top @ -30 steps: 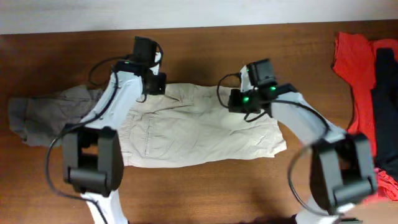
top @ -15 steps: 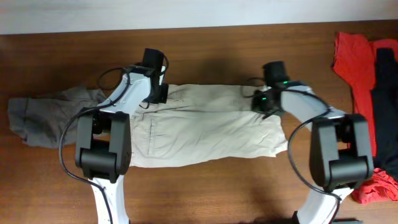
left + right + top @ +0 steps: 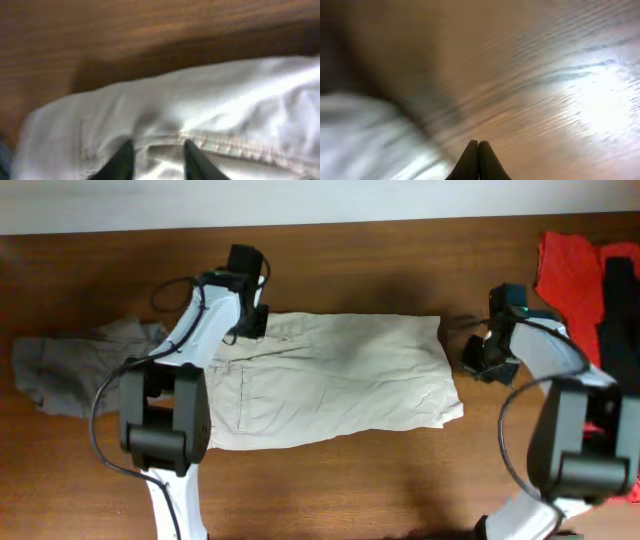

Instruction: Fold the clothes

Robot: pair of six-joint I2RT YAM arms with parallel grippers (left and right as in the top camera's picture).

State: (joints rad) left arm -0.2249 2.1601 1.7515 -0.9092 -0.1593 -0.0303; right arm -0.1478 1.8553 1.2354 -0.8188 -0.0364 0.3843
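Note:
The waistband end of the beige shorts [image 3: 222, 408] is crowding the gray garment. Next, my right gripper pushes down on the middle of the shorts [image 3: 350, 365] and slides them out of the way.
The beige shorts [image 3: 340, 380] lie flat and folded across the middle of the table, waistband end to the left. My left gripper [image 3: 248, 328] is at their far left corner. In the left wrist view its jaws [image 3: 158, 150] stand open over the stitched seam [image 3: 225, 145], with cloth under and between the fingertips. My right gripper [image 3: 472, 363] is just off the shorts' right edge, over bare wood. In the right wrist view it [image 3: 478, 145] is shut on nothing, and the blurred shorts [image 3: 365, 130] show at the left.
A gray garment [image 3: 70, 365] lies crumpled at the left, with a little bare wood between it and the shorts' left end. A red garment [image 3: 570, 280] and a black one [image 3: 620, 330] lie at the far right. The table's back edge runs along the wall [image 3: 320, 200].
The right gripper, shut and empty, moved right from over the shorts onto bare wood. The shorts' far edge now lies flat. The left jaws have parted; that arm hardly moved.

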